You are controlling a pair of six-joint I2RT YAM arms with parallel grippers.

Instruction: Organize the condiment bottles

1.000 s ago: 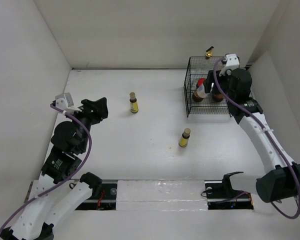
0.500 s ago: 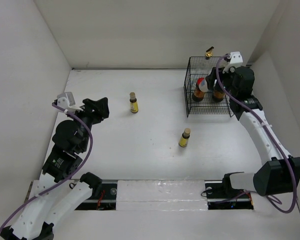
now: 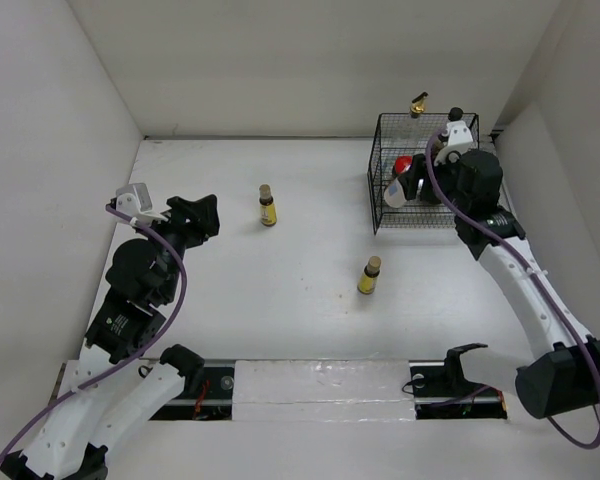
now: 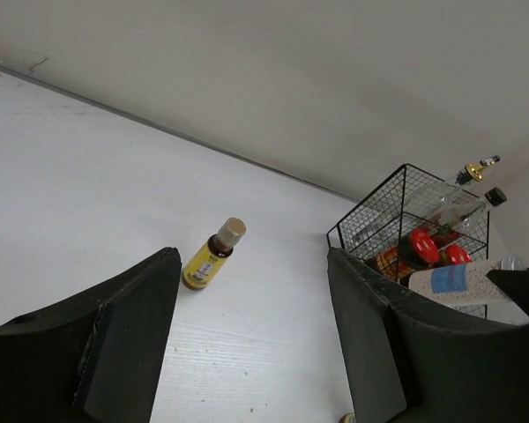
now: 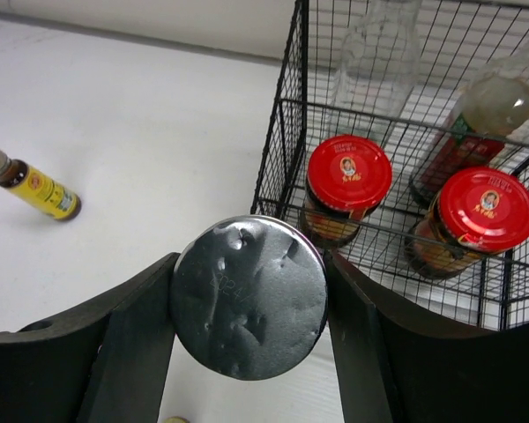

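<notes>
My right gripper needs to turn the silver-lidded jar (image 3: pixel 394 193) upright over the empty front corner (image 3: pixel 392 216) before lowering it, because the jar is tilted toward the basket's side.
My right gripper (image 5: pixel 249 300) is shut on the silver-lidded jar (image 5: pixel 249 297), holding it on its side over the front left part of the black wire basket (image 5: pixel 283 150); the jar shows white with a blue label from above (image 3: pixel 397 190). In the basket stand two red-lidded jars (image 5: pixel 349 172) (image 5: pixel 487 207), the dark red-labelled bottle (image 5: pixel 463 150) and the tall clear gold-spouted bottle (image 3: pixel 418 103). Two small yellow brown-capped bottles (image 3: pixel 267 205) (image 3: pixel 369 275) stand on the table. My left gripper (image 4: pixel 251 344) is open and empty, facing the far yellow bottle (image 4: pixel 213 254).
The basket (image 3: pixel 378 205) stands at the back right, close to the right wall. White walls close the table on three sides. The near yellow bottle lies below the held jar in the right wrist view, only its cap (image 5: pixel 176 420) showing.
My right gripper has shifted a little left and down with the silver-lidded jar, which is still to the right of the basket's left wall. The left arm has barely moved.
</notes>
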